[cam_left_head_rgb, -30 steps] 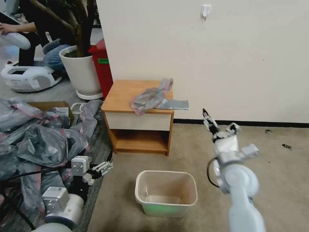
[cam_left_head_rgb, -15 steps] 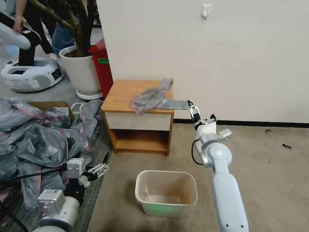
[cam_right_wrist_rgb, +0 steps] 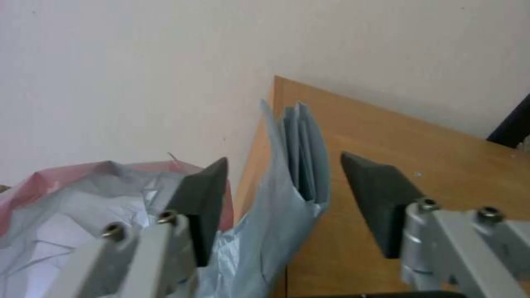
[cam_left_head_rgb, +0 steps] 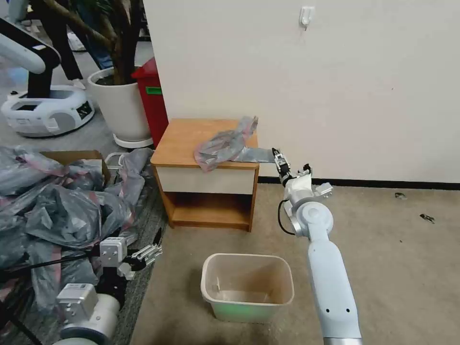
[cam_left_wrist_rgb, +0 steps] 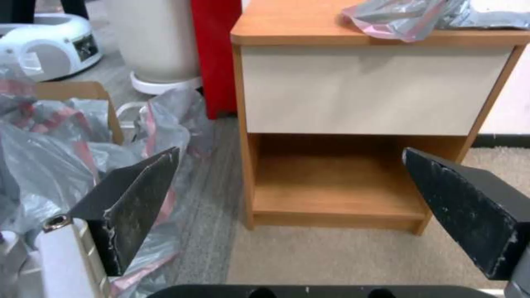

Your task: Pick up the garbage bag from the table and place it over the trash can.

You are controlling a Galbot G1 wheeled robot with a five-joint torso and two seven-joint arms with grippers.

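I expect the garbage bag (cam_left_head_rgb: 227, 143) to open wide and fold outside the trash can's rim when I pull it over, since its pink edge (cam_left_head_rgb: 203, 162) hangs limp and loose.
The garbage bag (cam_left_head_rgb: 224, 143) lies crumpled on the right half of the table (cam_left_head_rgb: 184, 141). Its folded grey end (cam_left_head_rgb: 261, 154) hangs past the table's right edge. My right gripper (cam_left_head_rgb: 277, 158) is at that end, half open and closing. In the right wrist view the folded grey strip (cam_right_wrist_rgb: 301, 165) stands between the two fingers (cam_right_wrist_rgb: 201, 203), touching neither. The trash can (cam_left_head_rgb: 247, 285) stands open on the carpet in front of the table. My left gripper (cam_left_head_rgb: 146, 253) hangs low at the left, open, facing the table's lower shelf (cam_left_wrist_rgb: 331, 186).
A heap of grey-pink bags (cam_left_head_rgb: 57, 201) and a cardboard box (cam_left_head_rgb: 72, 155) cover the floor at the left. A white plant pot (cam_left_head_rgb: 120, 103) and a red bin (cam_left_head_rgb: 152, 96) stand behind the table. The wall (cam_left_head_rgb: 335, 86) is close behind. Bare carpet (cam_left_head_rgb: 407, 249) lies to the right.
My right arm has swung left and forward, from open carpet to the bag's overhanging end. The left gripper has drifted slightly lower and to the left.
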